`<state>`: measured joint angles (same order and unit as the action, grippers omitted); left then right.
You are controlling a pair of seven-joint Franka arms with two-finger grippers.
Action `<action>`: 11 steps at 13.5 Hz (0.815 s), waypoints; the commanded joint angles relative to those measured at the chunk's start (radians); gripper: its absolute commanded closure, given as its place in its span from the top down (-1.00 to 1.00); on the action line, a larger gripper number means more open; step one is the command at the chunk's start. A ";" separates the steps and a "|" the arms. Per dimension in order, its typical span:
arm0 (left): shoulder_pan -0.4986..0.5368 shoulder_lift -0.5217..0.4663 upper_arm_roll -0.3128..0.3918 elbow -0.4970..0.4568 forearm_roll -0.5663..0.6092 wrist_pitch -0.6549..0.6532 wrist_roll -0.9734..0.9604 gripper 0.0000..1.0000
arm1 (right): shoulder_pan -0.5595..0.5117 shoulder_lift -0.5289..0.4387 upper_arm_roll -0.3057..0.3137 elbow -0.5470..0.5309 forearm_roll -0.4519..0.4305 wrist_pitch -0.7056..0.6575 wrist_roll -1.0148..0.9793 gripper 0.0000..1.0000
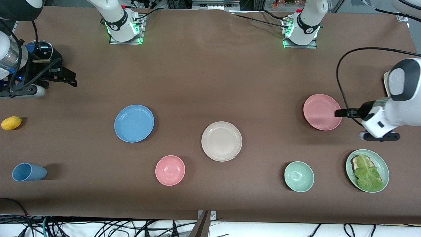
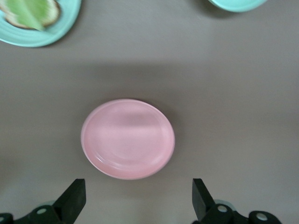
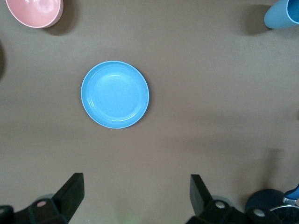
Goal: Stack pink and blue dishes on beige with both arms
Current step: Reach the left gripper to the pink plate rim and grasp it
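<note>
The pink plate (image 1: 322,112) will cover almost all of the beige plate (image 1: 221,141) when I stack it, because the two plates look about the same width.
The pink plate (image 1: 321,112) lies toward the left arm's end of the table. My left gripper (image 1: 338,113) hangs open and empty by that plate's rim. In the left wrist view the pink plate (image 2: 127,138) shows just ahead of the spread left gripper (image 2: 138,186). The blue plate (image 1: 134,123) rests toward the right arm's end. My right gripper (image 1: 70,79) is open and empty over bare table, well apart from it. The right wrist view has the blue plate (image 3: 115,94) ahead of the right gripper (image 3: 136,182). Between the two plates, nearer the front camera, sits the beige plate (image 1: 221,141), empty.
Along the table's front edge stand a blue cup on its side (image 1: 29,172), a pink bowl (image 1: 170,170), a pale green bowl (image 1: 299,176) and a pale green plate (image 1: 381,161) with bread and lettuce. A yellow fruit (image 1: 11,122) lies at the right arm's end.
</note>
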<state>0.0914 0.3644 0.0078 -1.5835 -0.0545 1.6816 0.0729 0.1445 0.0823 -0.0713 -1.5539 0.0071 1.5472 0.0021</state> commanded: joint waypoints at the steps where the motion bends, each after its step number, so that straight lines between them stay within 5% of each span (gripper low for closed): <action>1: 0.043 -0.145 0.003 -0.238 -0.042 0.187 0.115 1.00 | -0.011 0.005 0.004 0.023 0.019 -0.012 0.009 0.99; 5: 0.060 -0.154 0.099 -0.443 -0.258 0.386 0.508 1.00 | -0.011 0.007 0.001 0.023 0.011 -0.009 0.009 0.99; 11: 0.131 -0.076 0.100 -0.512 -0.379 0.473 0.763 1.00 | -0.011 0.007 0.001 0.024 0.017 -0.006 0.012 0.99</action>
<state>0.1904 0.2676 0.1111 -2.0662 -0.3727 2.1121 0.7227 0.1438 0.0824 -0.0751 -1.5539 0.0071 1.5493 0.0026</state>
